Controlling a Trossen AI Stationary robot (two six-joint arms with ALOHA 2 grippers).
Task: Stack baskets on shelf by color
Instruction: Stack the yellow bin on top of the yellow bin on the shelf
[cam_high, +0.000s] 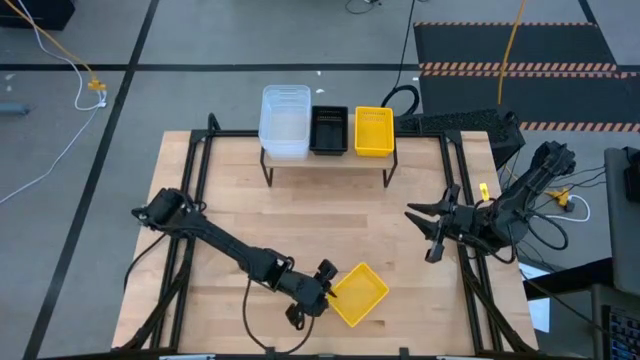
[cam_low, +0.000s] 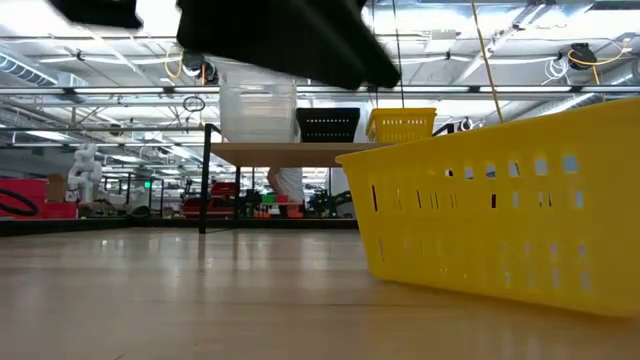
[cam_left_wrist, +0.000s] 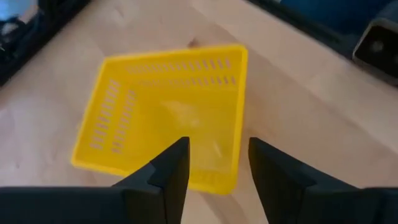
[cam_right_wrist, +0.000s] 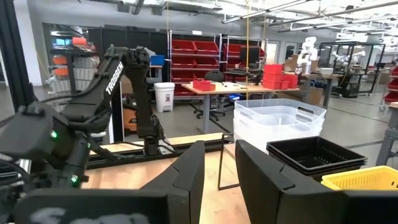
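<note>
The yellow basket's sides slope inward (cam_left_wrist: 113, 117) to a smaller bottom. The basket (cam_high: 359, 294) will fit down inside the shelf's yellow basket when I lower it.
One yellow perforated basket (cam_high: 360, 295) rests on its base near the table's near edge, seen up close in the low view (cam_low: 500, 220). My left gripper (cam_high: 325, 292) is open just above its rim. In the left wrist view (cam_left_wrist: 217, 165) the fingers stand astride the basket's right wall (cam_left_wrist: 214, 177), one over the inside and one outside, with no contact showing. The shelf (cam_high: 325, 160) at the far edge carries a clear stack (cam_high: 285, 122), black baskets (cam_high: 329, 130) and a yellow basket (cam_high: 374, 131). My right gripper (cam_high: 428, 232) waits open at the table's right, above the table.
Bare wooden tabletop (cam_high: 300, 220) lies between the shelf and the near yellow basket. Black frame rails (cam_high: 195, 190) run along the table's left and right sides. The right wrist view shows the left arm (cam_right_wrist: 106, 93) and the shelf's baskets (cam_right_wrist: 280, 121).
</note>
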